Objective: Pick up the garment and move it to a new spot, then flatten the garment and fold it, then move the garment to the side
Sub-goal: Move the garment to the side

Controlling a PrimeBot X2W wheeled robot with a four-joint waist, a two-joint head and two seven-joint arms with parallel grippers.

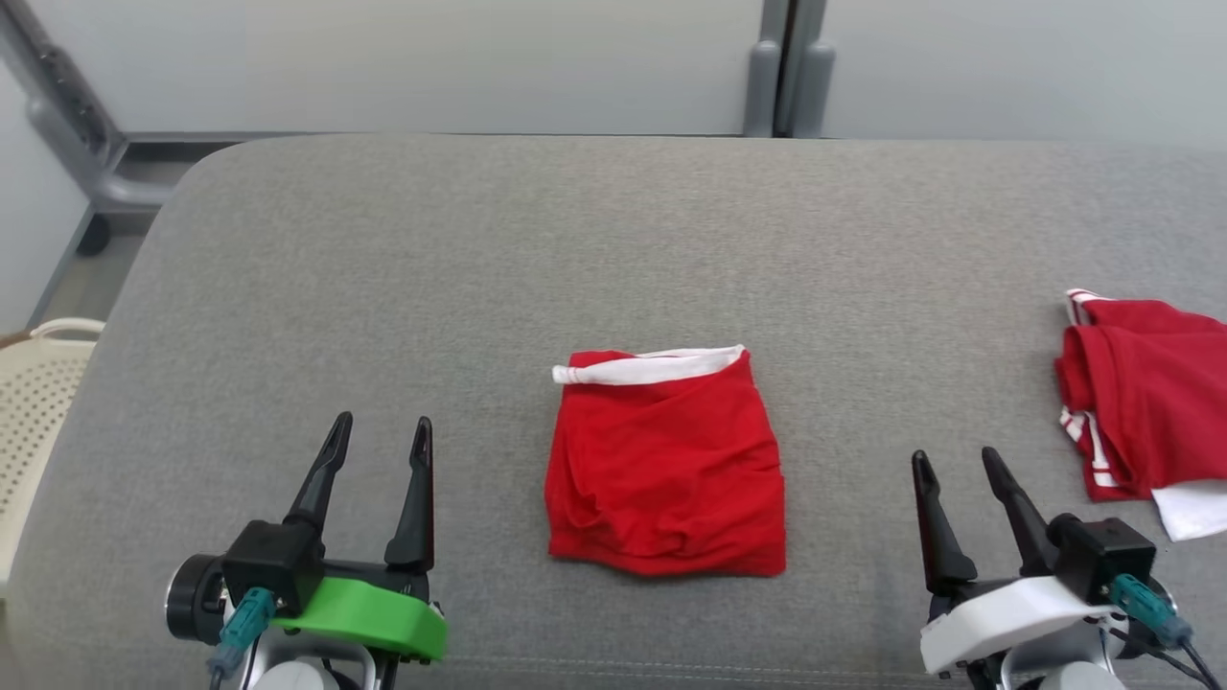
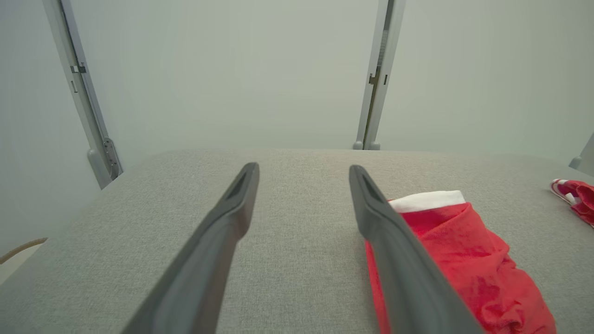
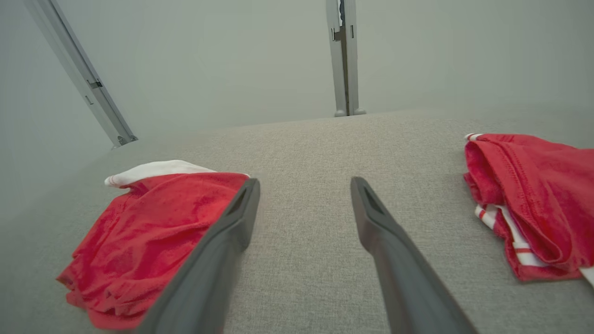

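The red garment (image 1: 667, 466) will keep its folds when I carry it, because it is folded into a compact square with a layered front edge (image 1: 664, 563).
A red garment (image 1: 665, 470) with a white band along its far edge lies folded into a rough square at the middle of the grey padded table (image 1: 613, 249). It also shows at the lower right of the left wrist view, garment (image 2: 468, 260), and at the lower left of the right wrist view, garment (image 3: 148, 236). My left gripper (image 1: 381, 429) stands open near the front edge, left of the garment, with nothing between its fingers. My right gripper (image 1: 952, 458) stands open to the garment's right, also empty. Both are apart from the cloth.
A second red garment (image 1: 1145, 412) with white stripes lies folded at the table's right edge, close beside my right gripper. A cream perforated basket (image 1: 34, 412) stands off the table's left side. Grey wall panels and posts run behind the far edge.
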